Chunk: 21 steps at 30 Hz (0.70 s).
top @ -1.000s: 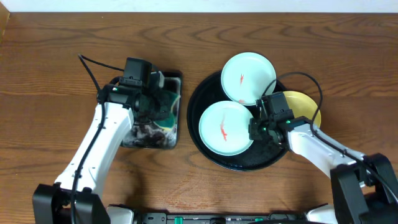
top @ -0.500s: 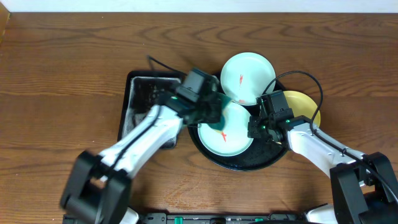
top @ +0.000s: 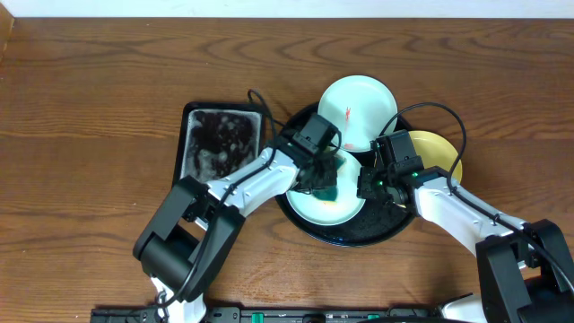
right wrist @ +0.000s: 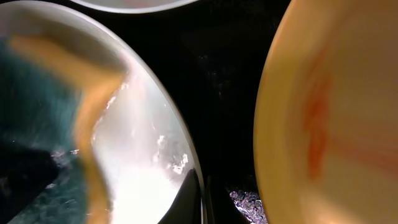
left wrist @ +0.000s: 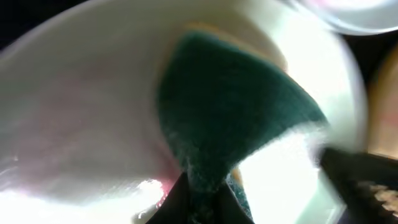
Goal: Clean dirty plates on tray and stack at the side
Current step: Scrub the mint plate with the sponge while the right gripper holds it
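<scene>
My left gripper needs to scrub back over a pink smear (left wrist: 65, 112) toward the plate's rim (left wrist: 25, 46), because that smear is on the pale mint plate next to the green sponge.
The black tray (top: 359, 238) holds a pale mint plate (top: 309, 205) at its front left. My left gripper (top: 323, 177) is shut on a green sponge (top: 326, 186) that presses on that plate. The left wrist view shows the sponge (left wrist: 230, 106) held in the gripper (left wrist: 202, 199) against the wet plate (left wrist: 81, 112). My right gripper (top: 366, 187) is shut on the same plate's right rim; in the right wrist view the gripper (right wrist: 198, 194) pinches the rim (right wrist: 183, 155). A second mint plate (top: 359, 108) with a red smear leans on the tray's far rim. A yellow plate (top: 441, 154) lies at the right.
A small rectangular black sponge tray (top: 220, 144) with foam stands left of the round tray. Bare wooden table (top: 90, 108) lies around both. My right arm's cable (top: 439, 112) loops over the yellow plate.
My left arm has swung from the sponge tray to the right with the sponge, which now lies on the front mint plate. The right gripper has stayed on the rim.
</scene>
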Each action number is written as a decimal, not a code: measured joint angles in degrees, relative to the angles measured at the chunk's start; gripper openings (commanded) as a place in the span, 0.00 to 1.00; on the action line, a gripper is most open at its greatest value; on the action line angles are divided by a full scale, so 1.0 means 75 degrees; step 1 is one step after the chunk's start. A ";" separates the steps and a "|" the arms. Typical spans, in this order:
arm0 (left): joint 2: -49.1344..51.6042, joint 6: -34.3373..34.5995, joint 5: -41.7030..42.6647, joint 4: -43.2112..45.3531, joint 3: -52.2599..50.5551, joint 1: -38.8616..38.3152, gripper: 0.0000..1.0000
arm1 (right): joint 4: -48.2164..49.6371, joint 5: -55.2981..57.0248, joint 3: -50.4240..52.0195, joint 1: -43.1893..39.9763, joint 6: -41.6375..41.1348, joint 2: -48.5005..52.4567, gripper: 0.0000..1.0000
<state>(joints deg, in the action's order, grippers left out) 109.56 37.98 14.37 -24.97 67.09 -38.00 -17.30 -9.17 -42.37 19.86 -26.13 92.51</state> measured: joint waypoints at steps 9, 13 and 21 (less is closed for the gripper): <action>0.0015 0.0050 -0.2092 -0.1807 0.0469 -0.0064 0.07 | -0.0114 -0.0026 -0.0035 0.0032 -0.0012 0.0000 0.01; 0.0038 0.0047 -0.2267 -0.1632 0.0478 -0.0070 0.07 | -0.0172 -0.0090 -0.0044 0.0035 -0.0055 0.0000 0.01; 0.0178 0.0125 -0.0460 0.0353 0.0248 0.0213 0.07 | -0.0268 -0.0154 -0.0044 0.0035 -0.0154 0.0000 0.01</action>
<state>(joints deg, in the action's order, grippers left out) 110.89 38.92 10.92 -22.33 68.95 -36.40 -19.31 -10.33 -42.70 20.12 -27.29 92.51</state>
